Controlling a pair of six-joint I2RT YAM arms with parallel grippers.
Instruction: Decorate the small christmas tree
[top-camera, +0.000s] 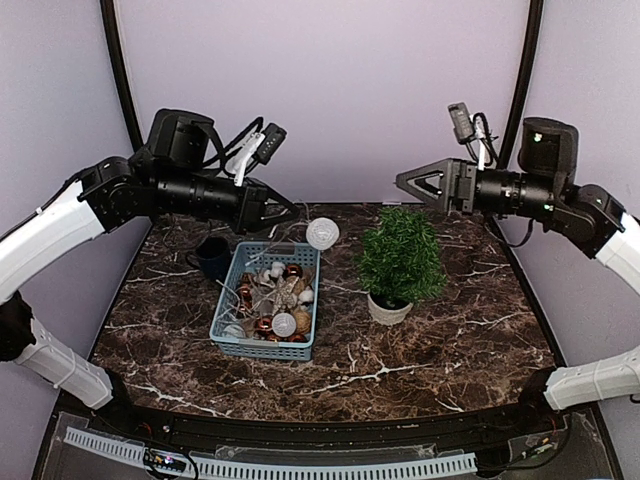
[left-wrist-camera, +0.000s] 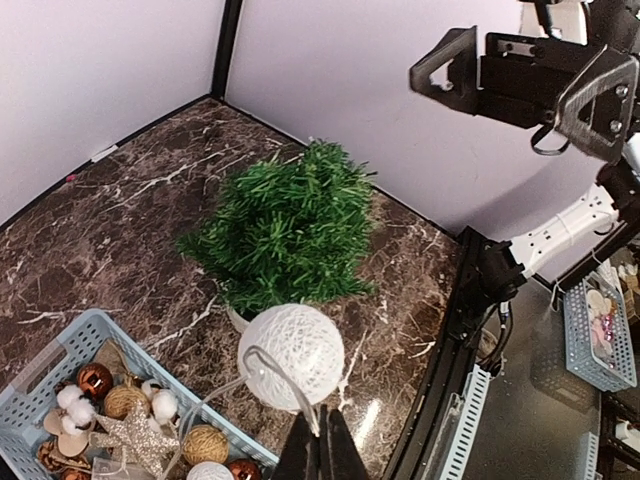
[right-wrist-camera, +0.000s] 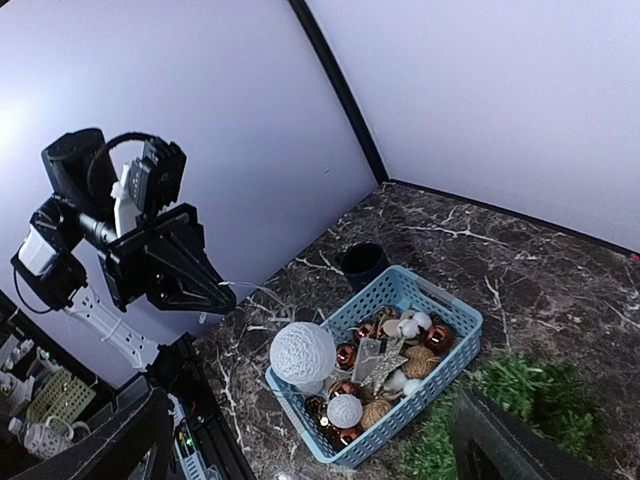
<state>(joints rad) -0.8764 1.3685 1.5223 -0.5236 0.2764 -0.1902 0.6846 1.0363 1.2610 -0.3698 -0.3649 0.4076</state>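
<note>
The clear wire (top-camera: 305, 209) is in my left gripper above the blue basket, so my open right gripper should keep going toward the wire's hanging length (top-camera: 272, 240) until it closes there.
The small christmas tree (top-camera: 400, 255) stands in its white pot (top-camera: 389, 310) right of centre; it also shows in the left wrist view (left-wrist-camera: 285, 230) and at the lower right of the right wrist view (right-wrist-camera: 535, 405). My left gripper (top-camera: 285, 212) hovers above the blue basket (top-camera: 265, 347) and is shut (left-wrist-camera: 322, 445) on a clear wire. A white woven ball (top-camera: 322, 233) hangs from that wire between basket and tree (left-wrist-camera: 291, 356) (right-wrist-camera: 303, 353). My right gripper (top-camera: 415, 183) is open and empty, held high to the right of the tree.
The blue basket (right-wrist-camera: 455, 312) holds several copper, twine and white baubles and a glitter star (right-wrist-camera: 385, 365). A dark cup (top-camera: 212, 257) stands left of the basket's far end. Black frame posts rise at the back corners. Another small basket (left-wrist-camera: 598, 330) sits off the table.
</note>
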